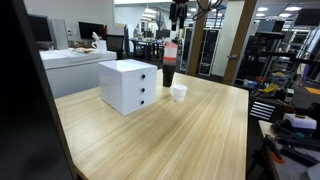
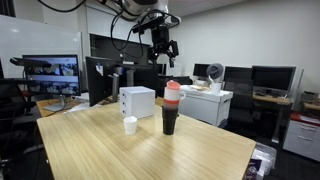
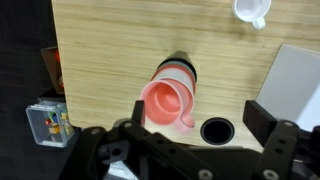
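Note:
I go on lowering before closing, until the pink cup has my fingers on either side of its sides [image 2: 172, 93]. The pink cup's rim [image 2: 173, 84] is clear on top of the stack and fits the gap of my open gripper.
A stack of cups stands upright on the wooden table [image 1: 200, 130]: black at the bottom, white in the middle, and a pink handled cup [image 3: 168, 102] on top. The stack shows in both exterior views [image 1: 169, 62] [image 2: 171, 108]. My gripper [image 3: 200, 120] is open and empty. It hangs well above the stack in both exterior views [image 1: 178, 12] [image 2: 160, 45], touching nothing. In the wrist view the pink cup lies just off the left finger. A small white cup [image 1: 179, 92] [image 2: 130, 124] [image 3: 252, 10] stands beside the stack.
A white drawer box [image 1: 128, 85] [image 2: 137, 102] [image 3: 295, 75] stands on the table near the cups. A round black hole [image 3: 215, 131] is in the tabletop next to the stack. The table edge and a small box [image 3: 48, 122] on the floor show at left in the wrist view.

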`<move>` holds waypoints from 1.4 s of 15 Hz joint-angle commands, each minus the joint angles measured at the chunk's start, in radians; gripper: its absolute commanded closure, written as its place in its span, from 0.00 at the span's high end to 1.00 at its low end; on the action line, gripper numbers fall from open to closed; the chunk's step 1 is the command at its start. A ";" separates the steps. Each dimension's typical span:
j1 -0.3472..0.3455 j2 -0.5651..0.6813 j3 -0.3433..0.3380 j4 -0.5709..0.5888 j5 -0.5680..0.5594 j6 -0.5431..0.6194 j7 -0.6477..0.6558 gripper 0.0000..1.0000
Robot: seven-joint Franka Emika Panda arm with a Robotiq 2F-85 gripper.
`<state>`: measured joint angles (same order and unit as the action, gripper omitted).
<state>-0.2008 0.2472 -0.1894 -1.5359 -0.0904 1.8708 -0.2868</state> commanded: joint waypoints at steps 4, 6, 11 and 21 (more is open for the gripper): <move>-0.063 0.106 0.014 0.069 0.046 0.020 -0.041 1.00; -0.075 0.134 0.020 0.080 0.049 0.036 -0.067 1.00; -0.098 0.201 0.039 0.124 0.048 0.043 -0.129 1.00; -0.119 0.259 0.070 0.208 0.045 0.045 -0.193 0.62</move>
<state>-0.2963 0.4948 -0.1382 -1.3518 -0.0647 1.9107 -0.4315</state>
